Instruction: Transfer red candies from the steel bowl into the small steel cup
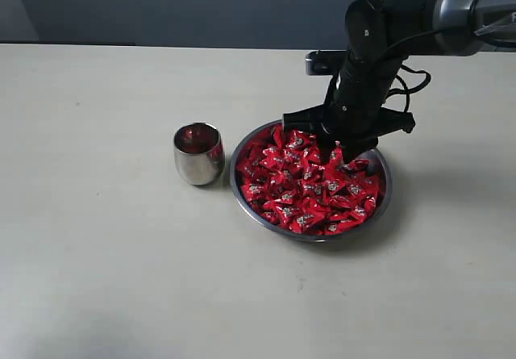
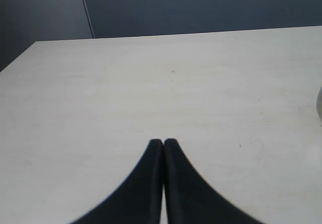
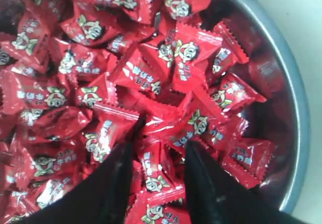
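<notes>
Next, my right gripper turns and moves toward the bowl's rim [image 3: 297,108] before it closes, because the candy [image 3: 198,123] just beyond its fingers lies at a slant to them.
The steel bowl [image 1: 235,180] sits right of the table's middle, heaped with red candies [image 1: 306,188]. The small steel cup [image 1: 198,156] stands just left of it, upright, with red showing inside. My right gripper [image 1: 343,154] hovers above the far side of the heap. In the right wrist view the right gripper [image 3: 162,146] is open, its black fingers [image 3: 204,178] still above the red candies [image 3: 151,68], and one candy [image 3: 157,169] lies below the gap. The bowl's rim [image 3: 298,100] curves past. My left gripper [image 2: 163,142] is shut over bare table, away from the bowl.
The pale table [image 1: 97,254] stretches around cup and bowl, with a dark wall behind it. The right arm [image 1: 379,44] comes in from the upper right over the bowl. A grey sliver shows at the edge of the left wrist view.
</notes>
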Robot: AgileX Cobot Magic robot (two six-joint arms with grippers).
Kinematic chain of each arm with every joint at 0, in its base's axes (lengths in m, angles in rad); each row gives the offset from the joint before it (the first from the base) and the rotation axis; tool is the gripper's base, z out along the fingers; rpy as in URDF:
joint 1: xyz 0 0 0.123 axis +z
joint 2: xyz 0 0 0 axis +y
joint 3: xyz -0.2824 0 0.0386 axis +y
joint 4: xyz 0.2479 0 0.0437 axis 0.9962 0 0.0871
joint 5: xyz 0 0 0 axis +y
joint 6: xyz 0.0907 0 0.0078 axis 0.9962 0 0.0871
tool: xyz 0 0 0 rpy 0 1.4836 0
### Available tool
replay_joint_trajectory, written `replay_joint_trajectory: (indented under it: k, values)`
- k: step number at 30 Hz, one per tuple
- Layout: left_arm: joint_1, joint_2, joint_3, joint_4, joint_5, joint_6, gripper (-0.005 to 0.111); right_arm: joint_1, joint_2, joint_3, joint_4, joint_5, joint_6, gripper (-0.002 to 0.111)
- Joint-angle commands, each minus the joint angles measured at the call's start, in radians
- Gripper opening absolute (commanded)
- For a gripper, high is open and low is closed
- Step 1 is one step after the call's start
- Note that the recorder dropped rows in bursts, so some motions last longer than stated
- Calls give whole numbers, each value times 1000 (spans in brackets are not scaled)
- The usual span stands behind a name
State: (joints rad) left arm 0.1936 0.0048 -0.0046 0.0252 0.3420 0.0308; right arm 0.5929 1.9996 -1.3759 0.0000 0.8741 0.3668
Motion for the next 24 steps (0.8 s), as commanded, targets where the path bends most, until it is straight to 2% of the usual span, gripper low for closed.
replay_joint_trajectory:
  k: [1, 6, 9, 11, 18, 24]
  values:
    - [-7, -5, 5, 2, -8, -1, 0, -5, -6, -7, 68, -4, 5, 35]
    - [-7, -5, 5, 2, -8, -1, 0, -5, -6, -7, 177, -76, 108, 35]
    - [-7, -5, 5, 2, -8, -1, 0, -14, -6, -7, 116, -39, 457, 35]
    - [-7, -5, 5, 2, -8, -1, 0, -14, -6, -7, 84, -29, 539, 35]
    - [-7, -5, 5, 2, -8, -1, 0, -16, -6, -7, 0, 59, 634, 35]
    - [-7, -5, 5, 2, -8, -1, 0, -37, 1, -31, 6, 78, 639, 35]
